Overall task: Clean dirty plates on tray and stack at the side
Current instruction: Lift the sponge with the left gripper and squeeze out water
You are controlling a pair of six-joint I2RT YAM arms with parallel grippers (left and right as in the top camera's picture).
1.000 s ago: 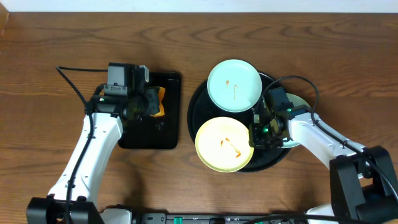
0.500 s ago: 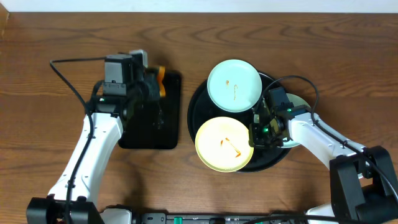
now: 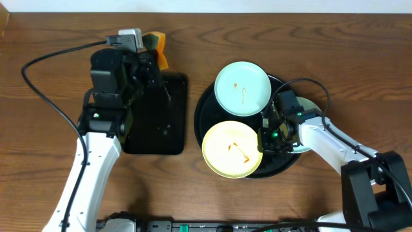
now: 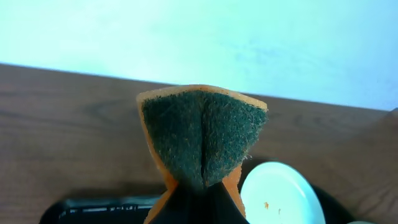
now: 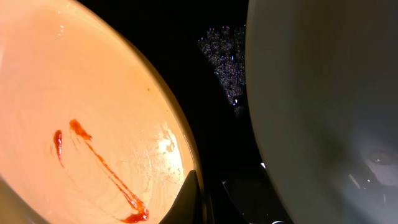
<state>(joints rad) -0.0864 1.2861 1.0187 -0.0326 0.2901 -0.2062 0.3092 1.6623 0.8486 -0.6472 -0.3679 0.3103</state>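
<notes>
Next, I lower the sponge [image 3: 158,48] back toward my base and over the rectangular tray with my left gripper, as it's high by the tray's far edge, away from the yellow plate [image 3: 239,153].
The round black tray [image 3: 205,109] holds three plates. A mint plate [image 3: 242,89] with small sauce marks lies at its back and also shows in the left wrist view [image 4: 280,193]. The yellow plate [image 3: 233,149] with red smears lies at the front. The second mint plate [image 3: 310,103] is mostly hidden under my right arm and fills the right of the right wrist view [image 5: 329,93]. My right gripper [image 3: 264,138] is shut on the yellow plate's rim [image 5: 93,124], its fingers [image 5: 208,199] either side of the edge. My left gripper [image 3: 153,51] is shut on a folded orange and green sponge [image 4: 202,137], raised above the table's back.
A rectangular black tray [image 3: 154,122] lies left of the round tray, below the raised sponge; its edge shows in the left wrist view [image 4: 93,208]. Brown wood tabletop [image 3: 360,71] surrounds both trays. The left arm's cable [image 3: 45,64] loops over the table at the left.
My left gripper has lifted the sponge off the rectangular tray and carried it up and toward the back of the table. The right arm and the plates have not moved.
</notes>
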